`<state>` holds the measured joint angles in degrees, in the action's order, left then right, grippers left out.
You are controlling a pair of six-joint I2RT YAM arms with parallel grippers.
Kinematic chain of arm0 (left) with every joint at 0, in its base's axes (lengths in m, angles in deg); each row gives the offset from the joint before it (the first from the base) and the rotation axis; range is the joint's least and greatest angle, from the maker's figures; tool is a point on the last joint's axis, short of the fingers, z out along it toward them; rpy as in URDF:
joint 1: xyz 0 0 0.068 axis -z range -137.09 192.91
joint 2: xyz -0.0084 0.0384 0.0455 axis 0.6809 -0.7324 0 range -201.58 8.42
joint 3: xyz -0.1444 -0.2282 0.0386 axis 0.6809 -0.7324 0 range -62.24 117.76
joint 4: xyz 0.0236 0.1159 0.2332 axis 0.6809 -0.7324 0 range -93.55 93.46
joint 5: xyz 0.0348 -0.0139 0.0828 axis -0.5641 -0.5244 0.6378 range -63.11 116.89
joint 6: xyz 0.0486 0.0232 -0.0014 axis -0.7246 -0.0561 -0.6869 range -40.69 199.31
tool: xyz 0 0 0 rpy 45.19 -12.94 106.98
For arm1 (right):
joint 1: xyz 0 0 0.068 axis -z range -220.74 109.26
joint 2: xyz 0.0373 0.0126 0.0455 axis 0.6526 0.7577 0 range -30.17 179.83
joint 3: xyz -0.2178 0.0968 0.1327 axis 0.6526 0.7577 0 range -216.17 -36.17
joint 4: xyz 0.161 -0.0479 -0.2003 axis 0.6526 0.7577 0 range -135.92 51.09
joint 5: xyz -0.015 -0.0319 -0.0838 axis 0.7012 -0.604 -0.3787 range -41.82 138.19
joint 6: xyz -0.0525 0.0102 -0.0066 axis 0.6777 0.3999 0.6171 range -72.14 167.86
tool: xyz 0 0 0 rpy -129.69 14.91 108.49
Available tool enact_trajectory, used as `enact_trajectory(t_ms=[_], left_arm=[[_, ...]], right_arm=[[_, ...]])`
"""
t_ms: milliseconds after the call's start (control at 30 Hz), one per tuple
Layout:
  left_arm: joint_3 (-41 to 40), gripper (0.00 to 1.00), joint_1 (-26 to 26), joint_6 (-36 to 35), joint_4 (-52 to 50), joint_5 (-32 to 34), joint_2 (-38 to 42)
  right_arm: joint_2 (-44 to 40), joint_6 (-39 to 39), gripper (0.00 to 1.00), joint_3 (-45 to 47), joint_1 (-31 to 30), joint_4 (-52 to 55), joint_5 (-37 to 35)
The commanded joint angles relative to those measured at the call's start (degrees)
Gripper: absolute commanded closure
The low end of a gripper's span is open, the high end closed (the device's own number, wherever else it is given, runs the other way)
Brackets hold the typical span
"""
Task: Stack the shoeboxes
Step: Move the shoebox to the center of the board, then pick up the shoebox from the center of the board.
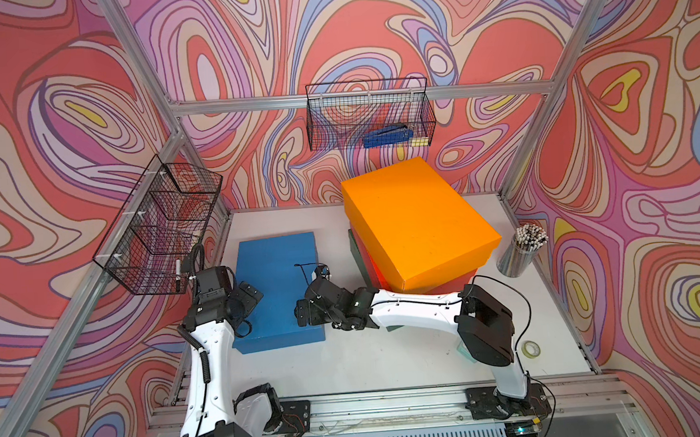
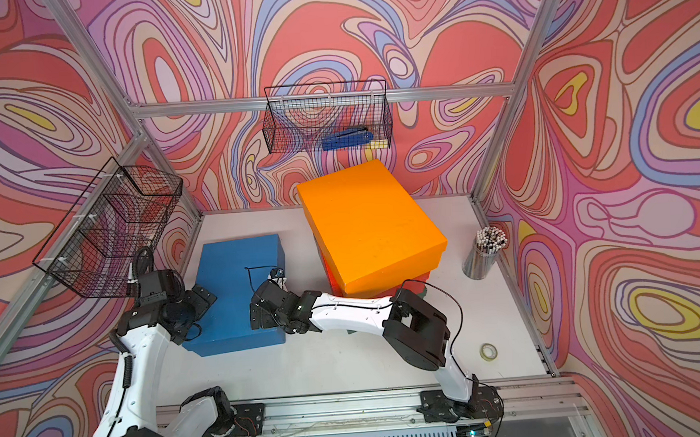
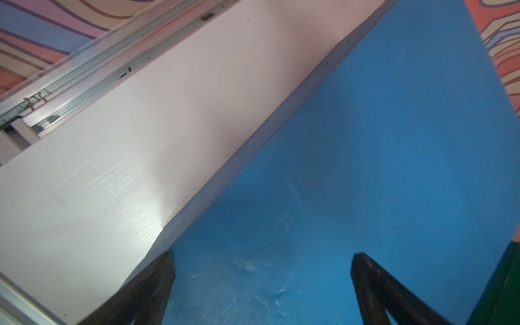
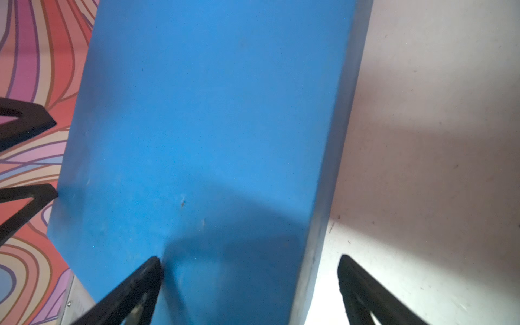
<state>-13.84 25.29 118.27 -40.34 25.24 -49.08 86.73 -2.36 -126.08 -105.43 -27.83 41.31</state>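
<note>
Next, I move my left gripper back to the blue shoebox's near corner [image 1: 237, 347] and help turn that shoebox, because the blue shoebox [image 1: 277, 275] is out of line with the slanted orange shoebox.
A blue shoebox [image 1: 277, 282] [image 2: 236, 284] lies flat on the white table, left of centre. At the back right an orange shoebox [image 1: 415, 219] [image 2: 369, 222] tops a stack, with a red shoebox [image 1: 375, 268] under it and a dark green shoebox [image 1: 355, 254] at the bottom. My left gripper [image 1: 247, 294] [image 3: 261, 256] is open and straddles the blue box's left edge. My right gripper [image 1: 304, 309] [image 4: 250, 259] is open and straddles its right edge, one finger over the lid and one over the table. Neither holds anything.
A wire basket [image 1: 369, 114] with a blue stapler hangs on the back wall. Another basket [image 1: 161, 227] hangs on the left wall. A steel cup of pencils [image 1: 521, 250] and a tape roll [image 1: 530, 348] stand near the table's right edge.
</note>
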Motion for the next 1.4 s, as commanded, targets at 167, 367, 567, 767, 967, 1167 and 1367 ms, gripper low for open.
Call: enact_trajectory(t_ms=[167,367,567,767,967,1167,1367], left_arm=[[-5.9,0.0,-0.6,2.8,4.7,-1.6,-0.4],[-4.4,0.0,-0.5,4.3,-2.0,9.2,5.0],[-5.7,0.0,-0.5,6.2,-4.2,15.0,9.3],[-8.7,0.0,-0.5,6.4,-0.5,10.9,6.7],[-17.4,0.0,-0.5,6.3,11.0,1.5,6.1],[-23.4,0.0,-0.2,8.4,18.0,-9.8,9.7],[-25.3,0.0,0.0,7.9,21.5,-17.6,10.8]], right_arm=[[0.6,-0.4,0.02,1.2,1.4,1.8,0.8],[1.4,-0.2,0.02,0.4,1.7,2.5,1.3],[2.3,0.0,0.02,-0.2,1.8,3.2,1.9],[2.6,0.1,0.02,-0.3,1.9,3.4,2.5],[1.6,-0.1,0.02,0.5,2.1,3.5,2.3],[0.8,-0.3,0.02,1.0,2.3,3.2,2.2],[0.4,-2.1,0.02,2.8,3.2,1.4,3.8]])
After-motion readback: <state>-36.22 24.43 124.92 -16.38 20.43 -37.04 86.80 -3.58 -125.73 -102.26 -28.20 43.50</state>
